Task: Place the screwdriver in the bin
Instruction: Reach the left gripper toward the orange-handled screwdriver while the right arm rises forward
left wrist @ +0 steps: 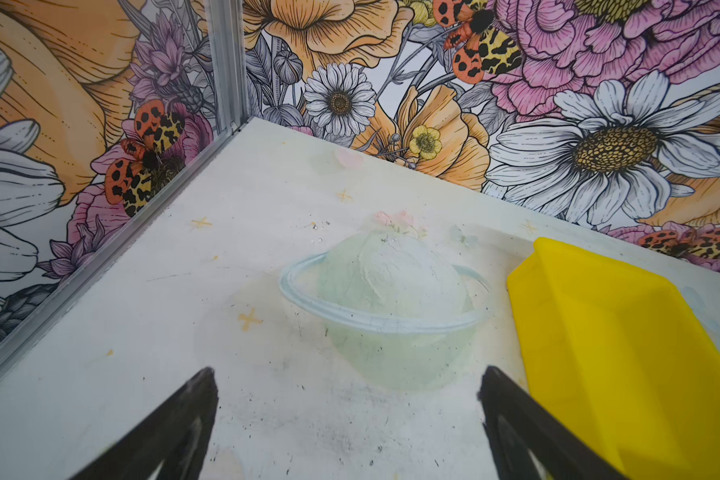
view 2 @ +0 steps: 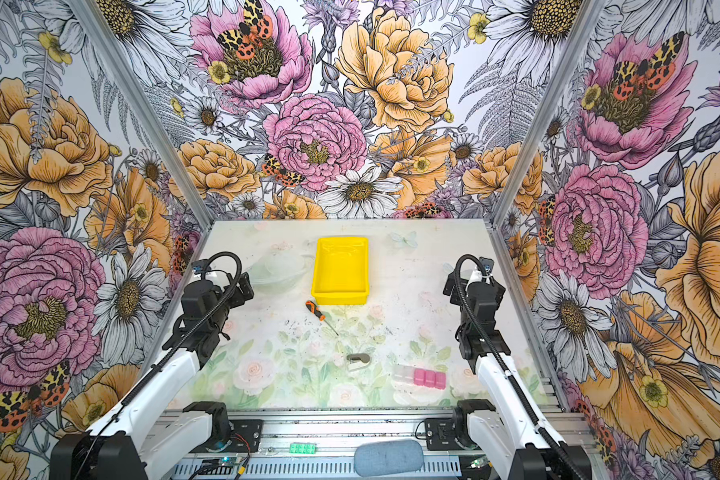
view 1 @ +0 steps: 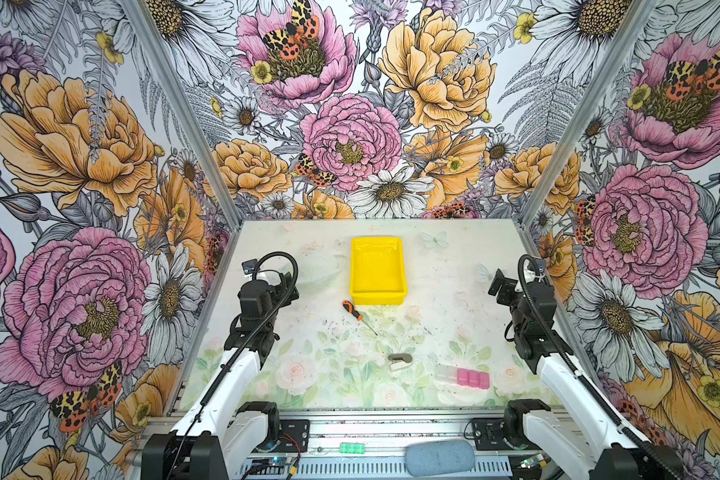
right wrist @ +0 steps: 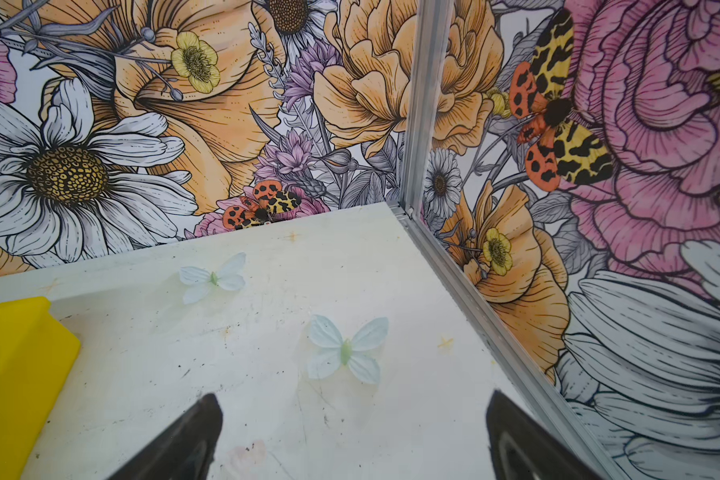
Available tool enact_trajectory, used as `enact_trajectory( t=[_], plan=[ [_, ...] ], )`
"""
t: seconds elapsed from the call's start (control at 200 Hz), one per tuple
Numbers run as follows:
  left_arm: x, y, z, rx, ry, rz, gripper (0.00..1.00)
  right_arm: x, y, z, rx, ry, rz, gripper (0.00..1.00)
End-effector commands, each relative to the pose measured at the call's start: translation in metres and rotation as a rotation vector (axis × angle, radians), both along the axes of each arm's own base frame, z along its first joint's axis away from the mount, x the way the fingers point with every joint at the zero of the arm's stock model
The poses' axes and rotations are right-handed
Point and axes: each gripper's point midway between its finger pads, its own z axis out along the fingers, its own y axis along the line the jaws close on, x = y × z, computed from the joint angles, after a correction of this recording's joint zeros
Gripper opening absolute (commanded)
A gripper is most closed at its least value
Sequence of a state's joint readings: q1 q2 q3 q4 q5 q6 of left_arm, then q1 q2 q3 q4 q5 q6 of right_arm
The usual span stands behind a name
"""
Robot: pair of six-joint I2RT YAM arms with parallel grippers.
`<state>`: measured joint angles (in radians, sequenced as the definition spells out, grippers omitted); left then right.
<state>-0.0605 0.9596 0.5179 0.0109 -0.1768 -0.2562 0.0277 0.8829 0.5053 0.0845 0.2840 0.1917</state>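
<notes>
My left gripper should keep reaching for the handle until its fingers close around it, as the screwdriver's handle faces it across clear space while it is open.
The screwdriver, with its orange-and-black handle and thin grey shaft, lies flat on the table just in front of the bin's near left corner. The shaft points toward the front right. The yellow bin stands in the far middle with nothing showing inside. My left gripper hovers open and holds nothing, left of the bin and behind and left of the screwdriver. At the right side my right gripper is open too, with the bin off to its side. Neither wrist view shows the screwdriver.
A small grey-and-white metal clip lies in the front middle. A row of clear and pink small boxes sits at the front right. Flowered walls with metal posts close in the table on three sides.
</notes>
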Motion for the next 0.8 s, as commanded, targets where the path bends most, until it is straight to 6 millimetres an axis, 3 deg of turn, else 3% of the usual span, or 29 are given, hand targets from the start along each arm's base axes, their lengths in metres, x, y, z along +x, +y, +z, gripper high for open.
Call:
enact_trajectory(
  t=[0.0, 0.17, 0.305, 0.525, 0.796],
  plan=[
    [-0.009, -0.006, -0.002, -0.065, 0.059, 0.022, 0.99, -0.013, 0.003, 0.002, 0.034, 0.051, -0.013, 1.00],
    [-0.017, -0.040, -0.001, -0.150, 0.121, -0.044, 0.99, -0.024, 0.011, 0.012, 0.121, 0.077, -0.025, 1.00],
    [-0.027, -0.068, -0.001, -0.224, 0.157, -0.089, 0.99, -0.026, 0.040, 0.012, 0.239, 0.116, 0.040, 0.99],
    [-0.044, -0.103, -0.019, -0.290, 0.298, -0.130, 0.99, -0.023, 0.080, -0.006, 0.308, 0.248, 0.129, 1.00],
    [-0.050, -0.148, -0.041, -0.315, 0.432, -0.153, 0.99, -0.029, 0.125, -0.027, 0.322, 0.407, 0.308, 0.99]
  ],
)
